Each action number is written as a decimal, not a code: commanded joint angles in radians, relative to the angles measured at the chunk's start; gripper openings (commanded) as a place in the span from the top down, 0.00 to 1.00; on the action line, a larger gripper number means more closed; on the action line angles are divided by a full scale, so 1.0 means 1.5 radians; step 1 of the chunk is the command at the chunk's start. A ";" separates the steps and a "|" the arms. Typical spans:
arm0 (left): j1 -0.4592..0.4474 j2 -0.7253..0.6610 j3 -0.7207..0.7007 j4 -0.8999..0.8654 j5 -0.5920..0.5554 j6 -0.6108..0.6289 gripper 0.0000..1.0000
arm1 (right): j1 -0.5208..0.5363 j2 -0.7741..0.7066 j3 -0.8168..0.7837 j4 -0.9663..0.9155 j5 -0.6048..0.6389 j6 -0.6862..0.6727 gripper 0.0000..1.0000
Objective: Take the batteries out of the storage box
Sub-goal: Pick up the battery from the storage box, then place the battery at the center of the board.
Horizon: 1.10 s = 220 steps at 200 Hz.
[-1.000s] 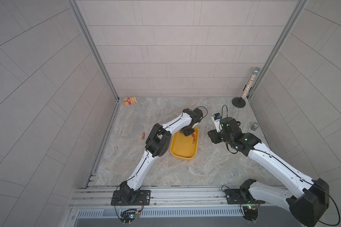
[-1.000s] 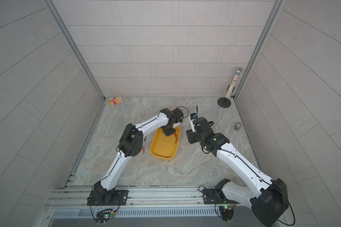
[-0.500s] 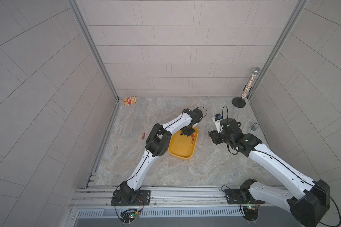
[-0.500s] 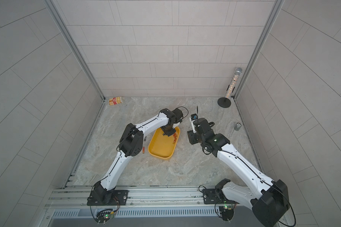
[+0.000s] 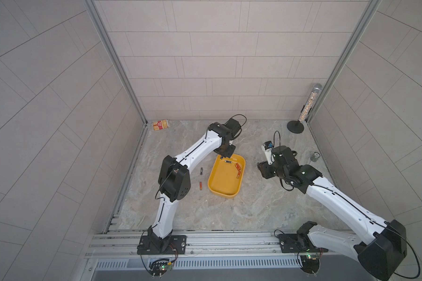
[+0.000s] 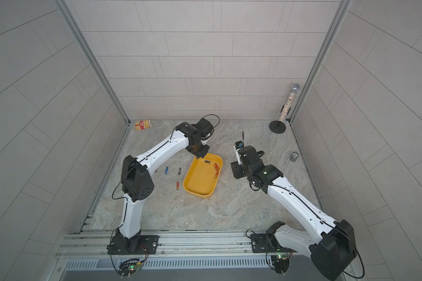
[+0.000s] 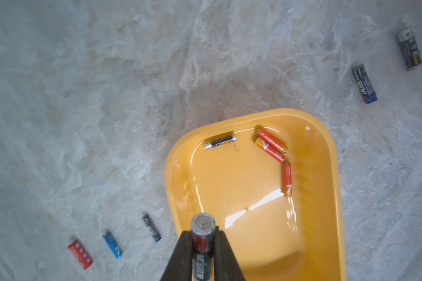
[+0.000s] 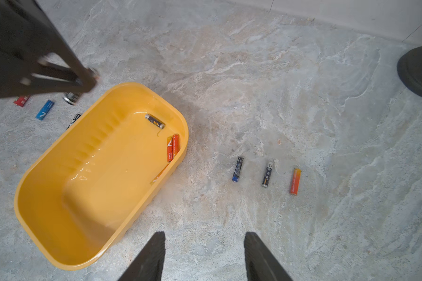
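Observation:
The floor [image 6: 164, 184] in front of the blue battery is clear, so my left gripper should keep bringing the black battery there until it lands, then let go.
The yellow storage box [image 5: 223, 180] [image 6: 199, 181] lies mid-floor. My left gripper [image 7: 202, 233] [image 5: 223, 155] is shut on a black battery [image 7: 202, 225], held just above the box's far end. Inside the box lie another black battery [image 7: 220, 141] [image 8: 154, 121] and three orange-red batteries [image 7: 271, 143] [image 8: 172, 147]. My right gripper [image 8: 205, 234] [image 5: 263, 170] hangs open and empty over the floor, right of the box. Three batteries [image 6: 177, 185] lie on the floor left of the box, and three more [image 8: 267, 174] to its right.
A red-and-cream carton [image 5: 160, 125] sits in the far left corner. A grey can [image 5: 315, 157] stands by the right wall, and a glitter tube on a black round base [image 5: 295, 126] stands in the far right corner. Tiled walls close in three sides.
My left gripper has shut on the black battery at the box's far end. The right arm has barely moved.

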 commanded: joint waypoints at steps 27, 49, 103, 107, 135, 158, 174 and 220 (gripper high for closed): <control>0.136 -0.177 -0.275 0.069 -0.023 -0.095 0.98 | 0.061 0.028 0.030 -0.004 0.027 -0.004 0.44; 0.181 -0.225 -0.396 0.102 -0.023 -0.103 0.97 | 0.082 0.053 0.039 0.000 0.038 -0.007 0.44; 0.223 -0.205 -0.539 0.148 -0.038 -0.094 0.98 | 0.114 0.105 0.085 -0.017 0.048 -0.019 0.44; 0.223 -0.201 -0.540 0.150 -0.037 -0.094 0.98 | 0.115 0.108 0.088 -0.019 0.049 -0.021 0.44; 0.222 -0.185 -0.556 0.175 -0.018 -0.102 0.97 | 0.117 0.120 0.095 -0.024 0.052 -0.027 0.44; 0.221 -0.172 -0.564 0.179 -0.032 -0.102 0.96 | 0.117 0.122 0.095 -0.028 0.060 -0.032 0.44; 0.215 -0.167 -0.567 0.184 -0.025 -0.107 0.96 | 0.117 0.125 0.093 -0.027 0.064 -0.035 0.44; 0.207 -0.147 -0.578 0.195 -0.033 -0.112 0.94 | 0.117 0.143 0.107 -0.031 0.061 -0.029 0.44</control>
